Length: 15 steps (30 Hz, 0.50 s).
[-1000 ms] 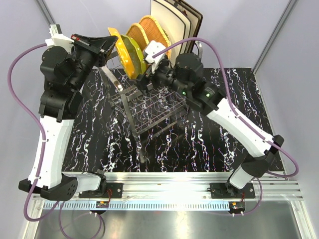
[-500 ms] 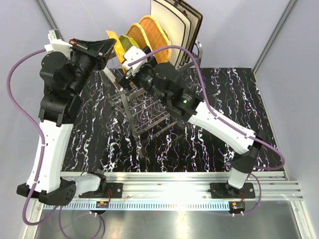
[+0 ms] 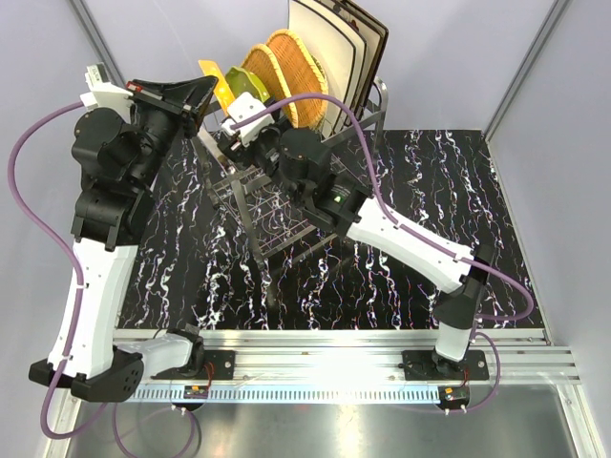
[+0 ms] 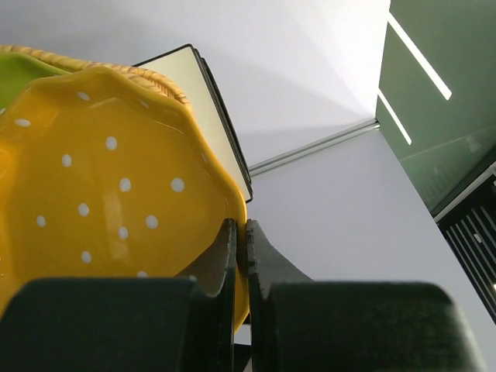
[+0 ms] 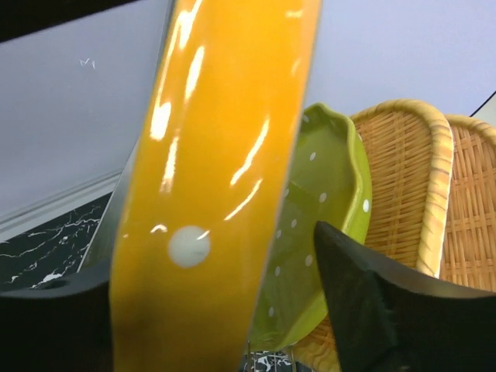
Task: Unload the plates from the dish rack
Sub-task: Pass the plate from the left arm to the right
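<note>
I should take the orange dotted plate with my right gripper and carry it to the clear tabletop, because my left gripper is holding the plate on the other side of the rack from there.
The orange dotted plate is gripped by its rim in my left gripper, which is shut on it, up at the rack's back left. My right gripper is open, with one jaw on each side of that plate, seen edge-on; in the top view it sits just right of the plate. Behind stand the green dotted plate, two wicker plates and the cream square plates. They stand in the chrome dish rack.
The rack stands on a black marbled tabletop. A grey wall runs close behind the plates. My right arm stretches across the rack from the right.
My right gripper has swung left and back from over the rack's middle to straddle the orange plate. My left gripper has drawn that plate slightly left, away from the green one.
</note>
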Tool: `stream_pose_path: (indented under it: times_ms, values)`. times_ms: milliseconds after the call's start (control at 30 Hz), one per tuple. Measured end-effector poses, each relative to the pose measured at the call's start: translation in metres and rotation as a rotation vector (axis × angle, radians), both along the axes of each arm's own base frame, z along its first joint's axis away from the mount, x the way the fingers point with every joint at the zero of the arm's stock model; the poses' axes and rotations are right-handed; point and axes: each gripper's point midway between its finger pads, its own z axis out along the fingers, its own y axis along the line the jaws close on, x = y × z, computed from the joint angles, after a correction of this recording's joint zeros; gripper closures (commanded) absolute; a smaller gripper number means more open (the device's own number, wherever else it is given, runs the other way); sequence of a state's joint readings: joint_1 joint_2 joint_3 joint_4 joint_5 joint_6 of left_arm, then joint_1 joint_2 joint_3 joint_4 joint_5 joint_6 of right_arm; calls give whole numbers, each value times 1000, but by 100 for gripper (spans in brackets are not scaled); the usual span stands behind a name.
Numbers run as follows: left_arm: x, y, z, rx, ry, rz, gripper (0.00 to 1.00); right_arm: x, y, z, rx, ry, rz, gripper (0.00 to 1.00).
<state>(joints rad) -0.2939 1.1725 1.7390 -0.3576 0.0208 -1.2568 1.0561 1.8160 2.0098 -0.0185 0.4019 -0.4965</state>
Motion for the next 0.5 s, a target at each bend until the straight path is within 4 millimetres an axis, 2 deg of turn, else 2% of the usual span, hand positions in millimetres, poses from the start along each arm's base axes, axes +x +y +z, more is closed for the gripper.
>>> stream_pose_path:
  times_ms: [33,67,200,300,500]
  values:
    - [0,1,0,-2,0,5,100,0,2,-2,-2,4,0,34]
    - [0,1,0,-5,-4,6,100,0,3,-4,-5,5,-4,46]
    - [2,4,0,-23,-11,23,100,-2,8,-7,-3,3,-12,69]
    - [2,9,0,-43,-10,44,100,3,2,0,19,-15,-53,77]
    - [-3,11,9,-62,-45,44,100,3,3,10,38,-59,-63,90]
